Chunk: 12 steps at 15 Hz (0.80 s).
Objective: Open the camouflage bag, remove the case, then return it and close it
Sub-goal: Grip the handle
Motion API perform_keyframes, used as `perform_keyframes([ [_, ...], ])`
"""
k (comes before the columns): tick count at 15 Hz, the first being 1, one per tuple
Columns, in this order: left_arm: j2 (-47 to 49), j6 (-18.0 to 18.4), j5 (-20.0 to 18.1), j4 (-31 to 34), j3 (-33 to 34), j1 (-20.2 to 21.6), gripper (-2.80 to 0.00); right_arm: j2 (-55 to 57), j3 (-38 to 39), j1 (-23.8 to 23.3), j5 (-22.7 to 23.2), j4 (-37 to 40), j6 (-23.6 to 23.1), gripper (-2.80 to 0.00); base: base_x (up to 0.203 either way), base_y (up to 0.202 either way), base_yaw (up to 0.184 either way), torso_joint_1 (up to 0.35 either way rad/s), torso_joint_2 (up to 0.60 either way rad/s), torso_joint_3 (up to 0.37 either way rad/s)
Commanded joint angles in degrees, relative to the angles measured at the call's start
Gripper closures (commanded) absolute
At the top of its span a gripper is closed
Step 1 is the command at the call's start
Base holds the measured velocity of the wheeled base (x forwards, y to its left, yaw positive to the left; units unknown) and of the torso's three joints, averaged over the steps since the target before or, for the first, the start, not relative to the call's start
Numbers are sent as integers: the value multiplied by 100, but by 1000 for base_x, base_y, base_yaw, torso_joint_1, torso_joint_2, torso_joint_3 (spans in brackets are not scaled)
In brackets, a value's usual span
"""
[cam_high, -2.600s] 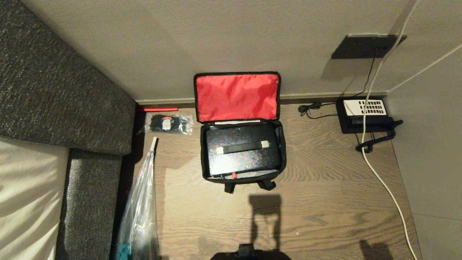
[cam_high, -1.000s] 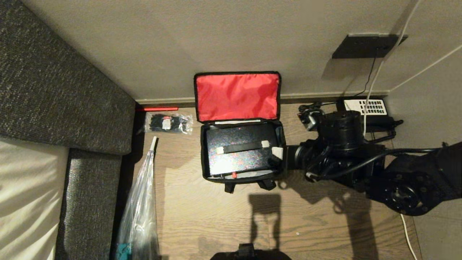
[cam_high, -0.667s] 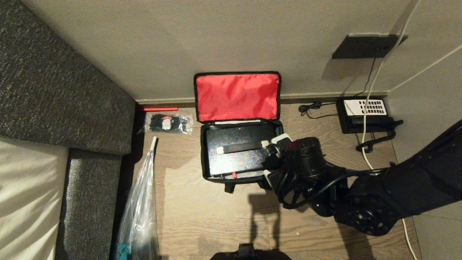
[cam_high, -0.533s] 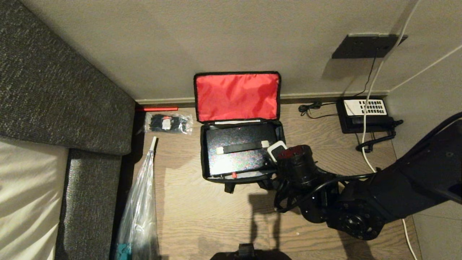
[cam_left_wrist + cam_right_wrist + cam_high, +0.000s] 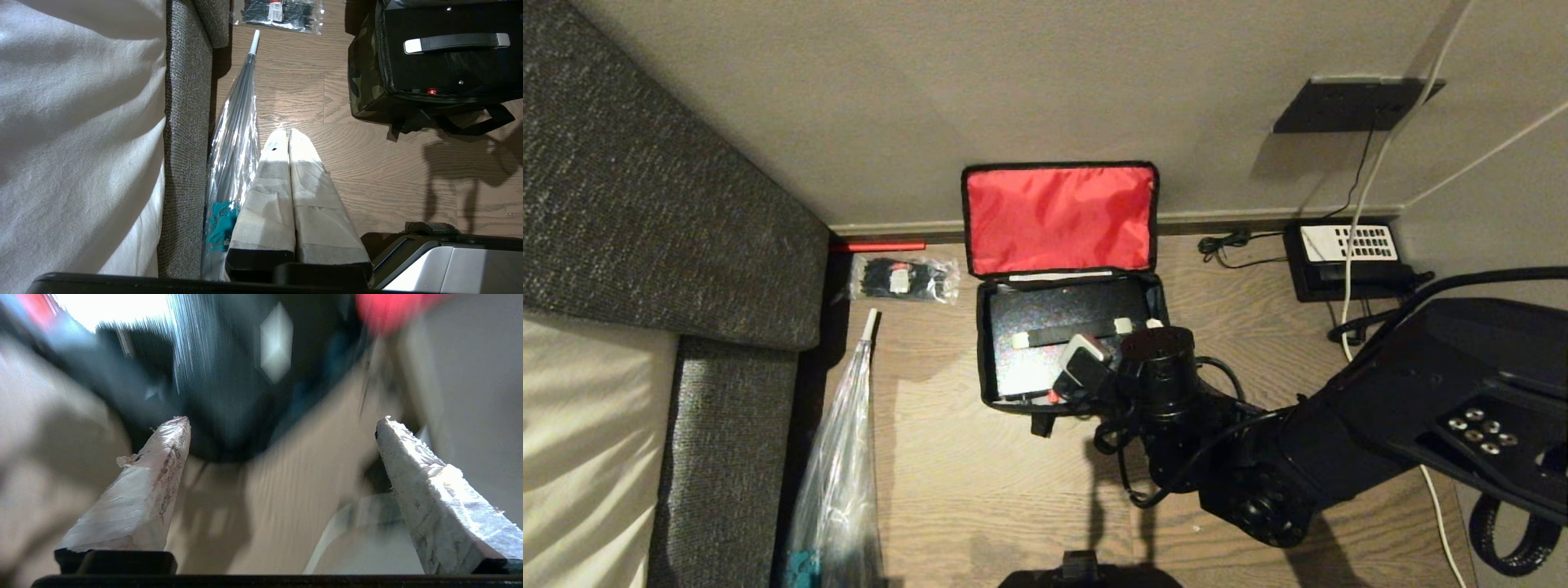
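Observation:
Next, my right gripper swings over the case and slides one finger under the handle's middle [image 5: 1072, 334], because its open fingers hang past the strap handle's end [image 5: 1123, 325].
The camouflage bag [image 5: 1059, 220] lies open on the wooden floor by the wall, its red-lined lid standing back against the wall. The black case [image 5: 1033, 314] sits inside it, a black strap handle [image 5: 1054, 335] across its top. My right gripper [image 5: 1115, 341] hovers over the case's near right part, open, with white fingers [image 5: 1082, 357] spread and nothing between them. The right wrist view is smeared; the gripper [image 5: 282, 422] stands wide open before a dark shape. My left gripper [image 5: 289, 136] is parked shut above the floor, left of the bag [image 5: 361, 81].
A grey sofa [image 5: 645, 212] fills the left side. A clear-wrapped umbrella [image 5: 841, 474] lies along it, with a packet of black ties [image 5: 903, 279] behind. A black telephone [image 5: 1347, 261] and a white cable [image 5: 1388, 416] are at the right, by the wall.
My right arm came in from the right and swung across to above the case's near right part. Its wrist rolled and its jaws spread wider. Bag and case have not moved.

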Motion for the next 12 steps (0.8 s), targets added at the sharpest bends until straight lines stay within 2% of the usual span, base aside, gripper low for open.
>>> perform_keyframes([
  [1, -11, 0, 2, -1, 18, 4, 0, 362, -251, 19, 735, -873, -939, -280, 0, 0, 0, 0, 0, 0],
  [3, -11, -5, 2, -1, 18, 4, 0, 654, -485, -78, 1165, -1638, -2124, -280, 0, 0, 0, 0, 0, 0],
  [4, -11, -4, 2, -1, 18, 4, 0, 857, -558, -128, 1271, -2124, -2573, -280, 0, 0, 0, 0, 0, 0],
  [5, -11, 1, 2, -1, 18, 4, 0, 1029, -647, -192, 1337, -2251, -2821, -280, 0, 0, 0, 0, 0, 0],
  [7, -11, -8, 2, -1, 18, 4, 0, 1249, -769, -292, 1284, -2297, -2999, -280, 0, 0, 0, 0, 0, 0],
  [9, -11, 0, 2, -1, 18, 4, 0, 1333, -820, -338, 850, -2286, -3219, -280, 0, 0, 0, 0, 0, 0],
  [11, -11, 0, 2, -1, 18, 4, 0, 1421, -1016, -323, 54, -2229, -3276, -280, 0, 0, 0, 0, 0, 0],
  [12, -11, 1, 2, -1, 18, 4, 0, 1489, -1250, -295, -175, -2159, -3251, -280, 0, 0, 0, 0, 0, 0],
])
